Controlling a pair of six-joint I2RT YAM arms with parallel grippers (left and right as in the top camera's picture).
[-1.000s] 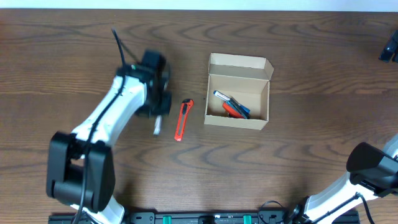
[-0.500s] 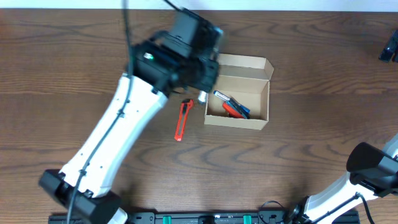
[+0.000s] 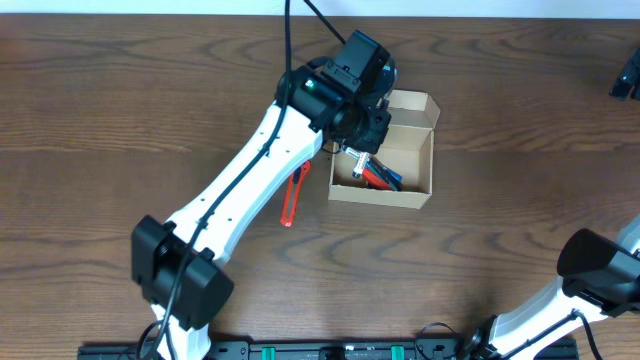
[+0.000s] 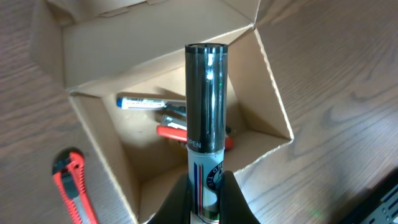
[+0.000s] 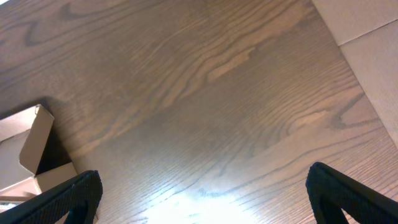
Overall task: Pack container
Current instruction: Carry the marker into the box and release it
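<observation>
My left gripper should keep lowering the black-capped marker (image 3: pixel 361 164), which hangs over the container's open top (image 3: pixel 396 157), until the marker is low inside the container's sides. Then it should let go of the marker.
The container (image 3: pixel 416 195) is a small tan cardboard box with its flap lid open, right of the table's middle. It also shows in the left wrist view (image 4: pixel 93 130). Inside lie a blue-and-white marker (image 4: pixel 140 101) and a red stapler (image 4: pixel 171 132). My left gripper (image 3: pixel 358 140) is shut on a marker with a black cap (image 4: pixel 206 124) and holds it over the container's left part. My right gripper (image 5: pixel 205 186) is open and empty over bare wood, far from the container, whose corner shows at the left of the right wrist view (image 5: pixel 34 149).
An orange utility knife (image 3: pixel 292 195) lies on the table just left of the container, partly under my left arm; it also shows in the left wrist view (image 4: pixel 71 186). A dark object (image 3: pixel 626 78) sits at the far right edge.
My left gripper has lifted the marker from the table left of the knife and carried it right, from beside the knife to over the container. The right arm has not moved.
</observation>
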